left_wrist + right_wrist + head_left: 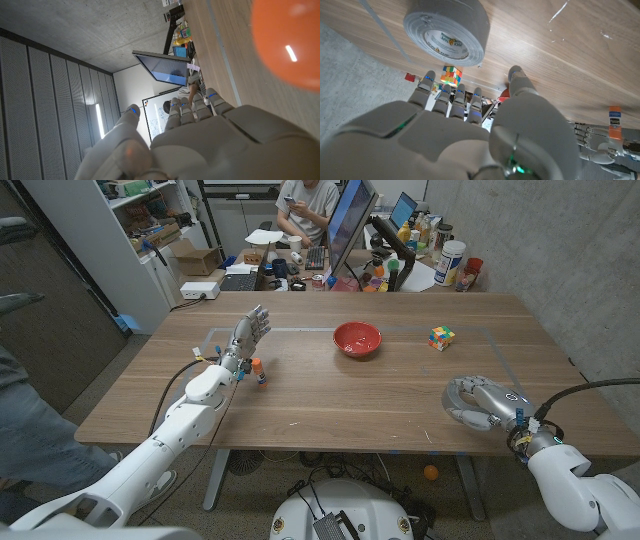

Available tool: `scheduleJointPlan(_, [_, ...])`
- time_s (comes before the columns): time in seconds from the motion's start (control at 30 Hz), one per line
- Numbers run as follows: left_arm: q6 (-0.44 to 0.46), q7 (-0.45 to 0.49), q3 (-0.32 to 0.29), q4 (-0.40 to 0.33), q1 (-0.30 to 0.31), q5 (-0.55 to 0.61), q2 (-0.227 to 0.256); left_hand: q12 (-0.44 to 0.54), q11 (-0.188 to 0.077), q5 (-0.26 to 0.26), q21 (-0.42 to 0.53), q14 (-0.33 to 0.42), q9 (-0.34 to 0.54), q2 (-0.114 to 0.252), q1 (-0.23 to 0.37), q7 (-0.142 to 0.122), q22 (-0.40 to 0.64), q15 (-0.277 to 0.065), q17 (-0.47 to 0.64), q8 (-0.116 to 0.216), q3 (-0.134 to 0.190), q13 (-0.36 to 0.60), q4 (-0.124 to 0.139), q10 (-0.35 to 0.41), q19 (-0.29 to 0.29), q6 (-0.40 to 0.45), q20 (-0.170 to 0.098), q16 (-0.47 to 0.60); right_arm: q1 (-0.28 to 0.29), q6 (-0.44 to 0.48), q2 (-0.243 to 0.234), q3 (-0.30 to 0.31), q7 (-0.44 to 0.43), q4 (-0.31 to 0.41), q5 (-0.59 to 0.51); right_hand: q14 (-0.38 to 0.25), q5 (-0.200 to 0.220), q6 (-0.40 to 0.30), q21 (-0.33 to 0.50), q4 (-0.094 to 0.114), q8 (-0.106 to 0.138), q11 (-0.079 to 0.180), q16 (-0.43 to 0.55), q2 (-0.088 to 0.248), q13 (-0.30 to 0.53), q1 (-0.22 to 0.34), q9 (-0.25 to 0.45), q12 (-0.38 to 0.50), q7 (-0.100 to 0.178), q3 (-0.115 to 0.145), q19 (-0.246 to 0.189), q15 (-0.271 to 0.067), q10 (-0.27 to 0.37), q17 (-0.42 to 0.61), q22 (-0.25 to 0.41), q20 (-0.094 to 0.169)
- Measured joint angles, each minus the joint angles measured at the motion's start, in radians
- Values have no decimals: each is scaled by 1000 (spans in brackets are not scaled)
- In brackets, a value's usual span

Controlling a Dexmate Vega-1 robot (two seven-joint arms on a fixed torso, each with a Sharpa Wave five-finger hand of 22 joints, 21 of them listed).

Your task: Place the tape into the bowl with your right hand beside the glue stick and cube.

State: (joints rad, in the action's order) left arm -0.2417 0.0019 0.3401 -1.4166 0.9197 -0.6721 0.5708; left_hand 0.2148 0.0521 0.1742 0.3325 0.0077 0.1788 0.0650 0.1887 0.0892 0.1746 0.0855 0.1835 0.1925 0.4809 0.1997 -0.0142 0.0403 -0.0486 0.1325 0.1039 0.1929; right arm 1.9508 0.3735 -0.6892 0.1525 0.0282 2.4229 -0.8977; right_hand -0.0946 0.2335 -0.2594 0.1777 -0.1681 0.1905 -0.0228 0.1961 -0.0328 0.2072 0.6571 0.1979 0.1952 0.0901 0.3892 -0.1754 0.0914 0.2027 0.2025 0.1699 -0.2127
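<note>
The grey roll of tape [452, 394] is almost as wide as the red bowl [357, 338]. The roll will stick up above the bowl's rim when I lower it in.
A grey roll of tape [462, 393] [445, 32] lies flat on the wooden table [330, 395] at the near right. My right hand [492, 407] [465, 135] sits just to the right of it, fingers [451, 95] spread and pointing at the roll, holding nothing. The red bowl [356, 339] stands mid-table with nothing in it that I can see. A colourful cube [441, 337] [451, 75] sits to the bowl's right. An orange-capped glue stick [259, 370] [615, 122] stands upright to the bowl's left, next to my left hand [248, 340] [200, 140], which is raised with its fingers apart.
A taped rectangle outline [500, 350] marks the work area. Behind the table's far edge are monitors [350, 225], bottles and clutter, with a seated person [305, 205]. Another person's leg [30, 430] shows at the near left. An orange blur [287, 40] shows in the left wrist view.
</note>
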Motion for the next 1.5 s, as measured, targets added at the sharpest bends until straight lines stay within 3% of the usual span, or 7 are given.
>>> scheduleJointPlan(0.6, [-7, 12, -11, -18, 19, -3, 8, 0, 0, 0, -4, 0, 0, 0, 0, 0, 0, 0, 0, 0, 0, 0, 0, 0, 0, 0, 0, 0, -31, 97, -49, -30, 21, -49, 7, -6, 9, 19, 4, 4, 0, -8, 4, -18, 0, -4, 0, 0, 5, -4, 0, 5, 7, 0, 0, 0])
scheduleJointPlan(1.03, [-2, 24, -16, -32, 24, -2, 14, 0, 0, 0, -12, 0, 0, 3, -3, 0, 0, 0, 0, 0, -3, 0, -3, 0, 0, 0, 0, 0, -57, 191, -98, -75, 13, -79, 23, -15, 18, 18, 12, 8, 0, 10, 7, -32, 5, -5, 0, 12, 5, -8, -17, 7, 32, 4, 0, 9])
scheduleJointPlan(1.17, [0, 25, -17, -33, 24, -2, 14, 0, 0, 0, -12, 0, 0, 4, -4, 0, 0, 0, 0, 0, -3, 0, -3, 0, 0, 0, 0, 0, -62, 214, -111, -87, 9, -82, 25, -14, 22, -9, 12, 8, 12, 15, 12, -36, 5, -9, 0, 13, 10, -8, -20, 7, 45, 5, 0, 5])
scheduleJointPlan(1.33, [3, 26, -17, -32, 23, -2, 12, 0, 0, 0, -12, -5, 0, 4, -4, 0, 0, 5, 0, 0, -3, 0, -3, 0, 0, 0, 0, 0, -68, 249, -137, -109, -2, -86, 26, 15, 26, -18, 12, 12, 15, 22, 7, -40, 5, -13, 0, 18, 12, -12, -20, 21, 54, 5, 0, 5])
scheduleJointPlan(1.5, [7, 27, -15, -27, 20, -3, 8, 0, 0, 0, -12, -5, 0, 4, -4, 0, 0, 4, 0, 0, -3, 0, -3, 0, 0, 0, 0, 0, -74, 274, -164, -131, -12, -90, 31, 5, 30, -29, 12, 12, 15, 25, 7, -39, 5, -13, 0, 22, 12, -12, -13, 31, 67, 5, 0, -2])
